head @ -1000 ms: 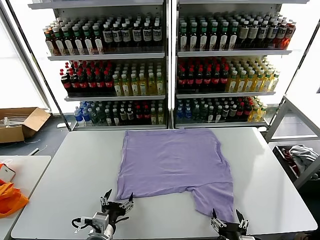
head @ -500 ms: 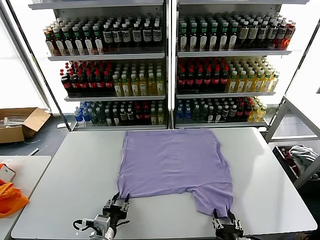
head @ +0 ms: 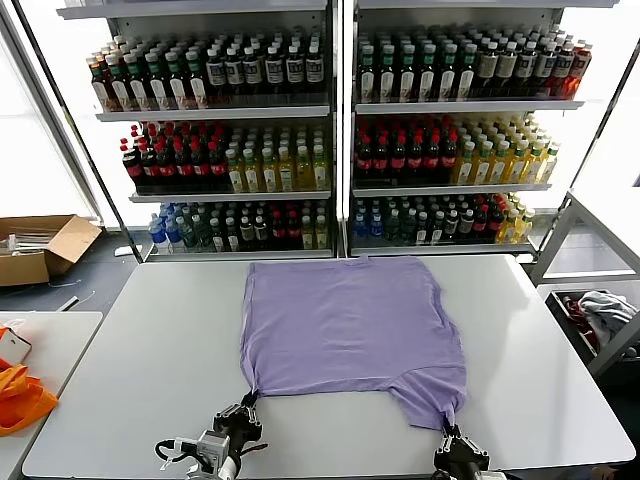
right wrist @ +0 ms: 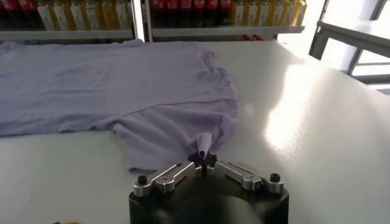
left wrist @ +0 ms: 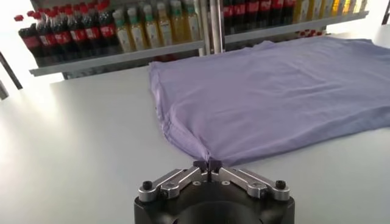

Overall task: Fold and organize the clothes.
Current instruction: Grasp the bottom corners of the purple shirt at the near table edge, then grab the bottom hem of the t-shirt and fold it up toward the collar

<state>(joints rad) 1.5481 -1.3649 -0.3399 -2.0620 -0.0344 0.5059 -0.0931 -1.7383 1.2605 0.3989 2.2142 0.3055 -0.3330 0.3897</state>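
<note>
The robot's grippers are pinching both ends of the shirt's near edge [head: 325, 391], so the right gripper goes on carrying the sleeve's end until it lies on top of the shirt near its right side [head: 395, 312].
A plain lavender T-shirt [head: 345, 325] lies flat on the white table [head: 130, 350], with one sleeve at the near right. My left gripper [head: 244, 408] is shut on the shirt's near left corner; the left wrist view shows the cloth [left wrist: 268, 91] pinched at my left gripper [left wrist: 208, 165]. My right gripper [head: 452, 437] is shut on the tip of the near right sleeve; the right wrist view shows the fabric [right wrist: 152, 97] drawn to a point at my right gripper [right wrist: 203, 160]. Both pinched corners are lifted slightly.
Shelves of bottled drinks [head: 330, 130] stand behind the table. A cardboard box [head: 40, 245] sits on the floor at far left. An orange bag [head: 20, 395] lies on a side table at left. A bin with clothes [head: 600, 320] stands at right.
Both grippers were open in front of the shirt a second ago. They moved in and shut on the near left corner and the sleeve tip.
</note>
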